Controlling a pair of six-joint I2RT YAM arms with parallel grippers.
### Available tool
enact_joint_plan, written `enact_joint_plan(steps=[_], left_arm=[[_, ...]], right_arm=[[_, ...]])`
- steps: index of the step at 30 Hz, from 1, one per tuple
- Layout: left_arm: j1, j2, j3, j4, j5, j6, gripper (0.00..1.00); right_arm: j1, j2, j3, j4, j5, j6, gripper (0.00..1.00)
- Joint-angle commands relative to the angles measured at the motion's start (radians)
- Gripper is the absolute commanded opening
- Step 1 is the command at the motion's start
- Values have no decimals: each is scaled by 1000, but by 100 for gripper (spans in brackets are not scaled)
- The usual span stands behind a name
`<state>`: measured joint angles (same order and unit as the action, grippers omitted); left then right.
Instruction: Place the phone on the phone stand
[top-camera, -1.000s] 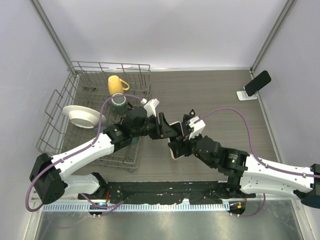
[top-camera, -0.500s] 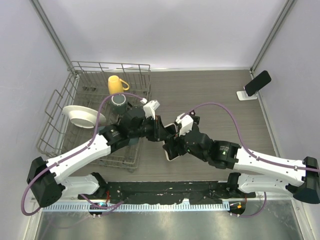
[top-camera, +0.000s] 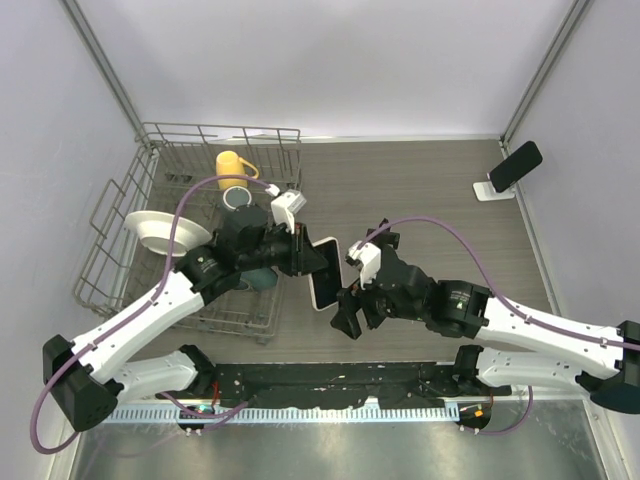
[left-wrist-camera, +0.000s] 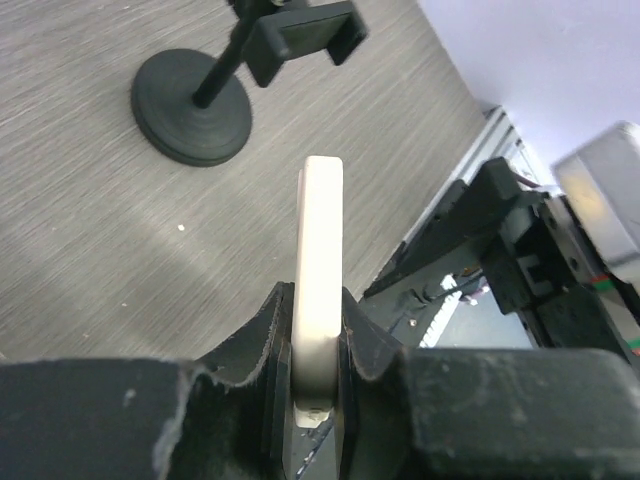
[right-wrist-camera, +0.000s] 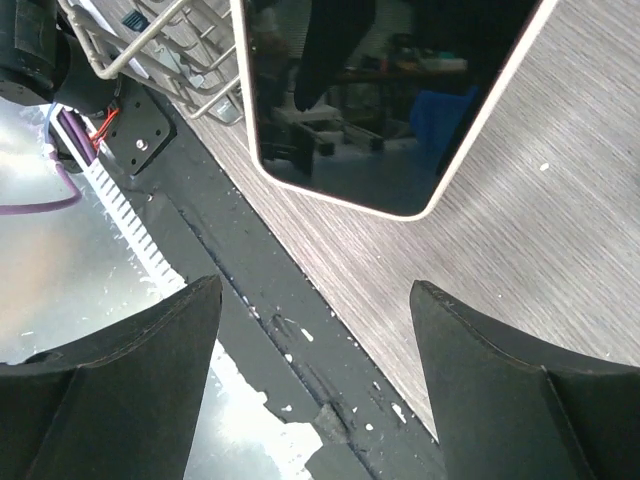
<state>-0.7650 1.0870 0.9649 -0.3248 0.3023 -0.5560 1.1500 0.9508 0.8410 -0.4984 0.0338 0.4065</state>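
The robot's right gripper should take hold of the clamp's end (left-wrist-camera: 344, 34) before the phone goes in, because the black clamp stand (left-wrist-camera: 190, 107) stands free while the left gripper holds the phone.
The phone (top-camera: 325, 273) has a white rim and a dark screen. My left gripper (top-camera: 303, 256) is shut on it and holds it on edge above the table's middle. In the left wrist view its white edge (left-wrist-camera: 320, 250) stands between my fingers (left-wrist-camera: 320, 345). My right gripper (top-camera: 350, 312) is open and empty just near-right of the phone. In the right wrist view (right-wrist-camera: 315, 375) the phone's screen (right-wrist-camera: 380, 100) fills the top. The white phone stand (top-camera: 487, 188) sits at the far right, with a black slab (top-camera: 515, 165) leaning on it.
A wire dish rack (top-camera: 120, 215) at the left holds a yellow mug (top-camera: 235, 166), a dark mug (top-camera: 238, 200) and a white plate (top-camera: 160, 232). A black round-based clamp stand (left-wrist-camera: 192, 98) shows in the left wrist view. Walls close the back and sides.
Both grippers were together at the phone. The right gripper has opened and drawn back toward the near edge; the left gripper has pulled the phone slightly left.
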Motion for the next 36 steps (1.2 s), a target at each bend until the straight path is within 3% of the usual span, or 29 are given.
enact_joint_plan(steps=[1,3,6,7,10,12,16,23,26,28,31,34,36], left_arm=[[-2,-45,55,124,168,10,0],[0,-42,52,184,344,10,0],[-2,-42,49,236,501,10,0],[-2,-48,46,242,526,11,0],[-5,-65,40,285,627,4,0],[-8,-73,25,308,652,-15,0],[-20,-81,18,320,664,-31,0],[-26,-61,24,357,663,-50,0],[-25,-56,29,348,652,-50,0],[-26,-59,31,331,620,-47,0],[-25,-68,43,291,561,-42,0],[-25,-75,44,314,557,-54,0],[-25,-73,38,320,563,-74,0]], right_arm=[[-6,-58,40,-6,-5,20,81],[-36,-72,46,-5,-20,9,82],[-133,-67,56,12,-162,0,79],[-191,-66,55,26,-283,2,76],[-232,-72,46,101,-411,18,67],[-246,-72,41,160,-474,38,58],[-256,-75,0,312,-658,106,49],[-260,-67,-36,406,-643,137,34],[-262,-63,-45,394,-626,132,36],[-266,-78,-49,373,-592,123,50],[-271,-119,-49,298,-482,98,62],[-279,-139,-56,276,-475,92,64],[-279,-132,-59,303,-506,104,61]])
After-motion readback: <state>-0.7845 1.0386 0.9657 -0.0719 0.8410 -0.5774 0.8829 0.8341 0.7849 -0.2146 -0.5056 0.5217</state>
